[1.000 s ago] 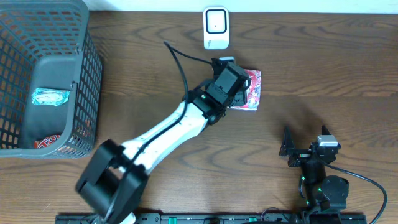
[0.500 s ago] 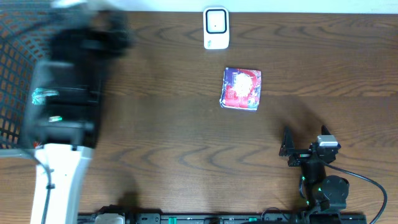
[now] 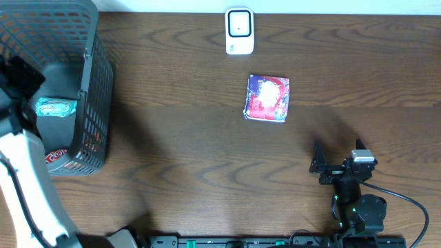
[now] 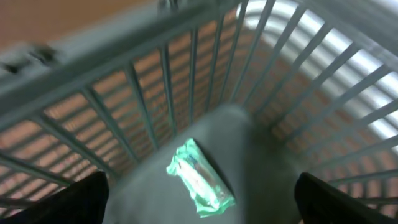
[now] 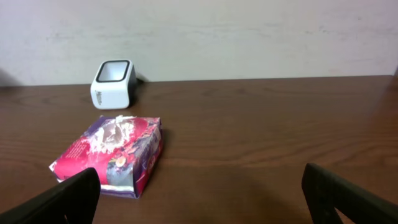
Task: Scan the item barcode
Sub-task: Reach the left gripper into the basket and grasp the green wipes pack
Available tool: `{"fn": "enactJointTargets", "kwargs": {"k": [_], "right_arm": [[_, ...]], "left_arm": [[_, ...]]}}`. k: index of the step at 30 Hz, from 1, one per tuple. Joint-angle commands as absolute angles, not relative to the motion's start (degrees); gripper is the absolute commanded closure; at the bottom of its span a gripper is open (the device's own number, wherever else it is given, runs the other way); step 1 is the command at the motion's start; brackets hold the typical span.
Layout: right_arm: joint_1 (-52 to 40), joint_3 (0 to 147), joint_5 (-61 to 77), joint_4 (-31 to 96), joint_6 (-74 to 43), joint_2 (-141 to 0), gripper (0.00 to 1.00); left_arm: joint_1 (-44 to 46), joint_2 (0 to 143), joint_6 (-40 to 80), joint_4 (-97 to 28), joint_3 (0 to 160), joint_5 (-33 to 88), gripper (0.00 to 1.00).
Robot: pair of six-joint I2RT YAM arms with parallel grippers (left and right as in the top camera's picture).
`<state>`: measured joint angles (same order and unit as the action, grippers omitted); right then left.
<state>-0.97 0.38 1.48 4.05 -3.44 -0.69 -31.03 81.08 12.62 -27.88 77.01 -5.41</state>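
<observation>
I should keep lowering my left gripper over the green packet (image 3: 56, 107) until my open fingers are on both sides of its middle (image 4: 199, 180), because the packet is clear of the basket's bars and lies lengthwise between my fingers.
A pink and purple packet (image 3: 267, 98) lies flat on the table in front of the white barcode scanner (image 3: 239, 31); the right wrist view shows this packet (image 5: 109, 155) and the scanner (image 5: 113, 83) too. My left gripper (image 3: 21, 76) hangs over the grey basket (image 3: 89, 83), open, with nothing between its fingers. Below the left gripper (image 4: 202, 202) a green packet (image 4: 200, 178) lies on the basket floor, and it shows from overhead as well (image 3: 55, 107). My right gripper (image 3: 331, 165) rests open near the front edge, apart from the pink packet.
A red item (image 3: 58, 155) lies in the basket's near corner. The basket's barred walls (image 4: 186, 81) rise round the left gripper. Bare brown table (image 5: 261, 149) lies between the right gripper (image 5: 202, 199) and the pink packet.
My left arm has swung from the pink packet by the scanner over to the basket, leaving the packet on the table, and its jaws have opened wider. The right arm has not moved.
</observation>
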Motion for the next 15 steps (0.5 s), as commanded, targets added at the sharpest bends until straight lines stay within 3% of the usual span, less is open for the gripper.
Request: {"fn": "enactJointTargets", "kwargs": {"k": [1, 6, 15], "right_arm": [[-0.8, 0.36, 1.19, 4.34, -4.03, -0.36, 0.01], [-0.8, 0.36, 1.19, 4.34, -4.03, -0.38, 0.01], [-0.8, 0.36, 1.19, 4.34, -4.03, -0.36, 0.01]], "left_arm": [[-31.07, 85.91, 16.19, -27.97, 77.58, -4.97, 0.02], [-31.07, 95.2, 29.65, -27.55, 77.58, -4.97, 0.02], [-31.05, 107.63, 38.68, -21.28, 77.58, 0.25, 0.02]]}}
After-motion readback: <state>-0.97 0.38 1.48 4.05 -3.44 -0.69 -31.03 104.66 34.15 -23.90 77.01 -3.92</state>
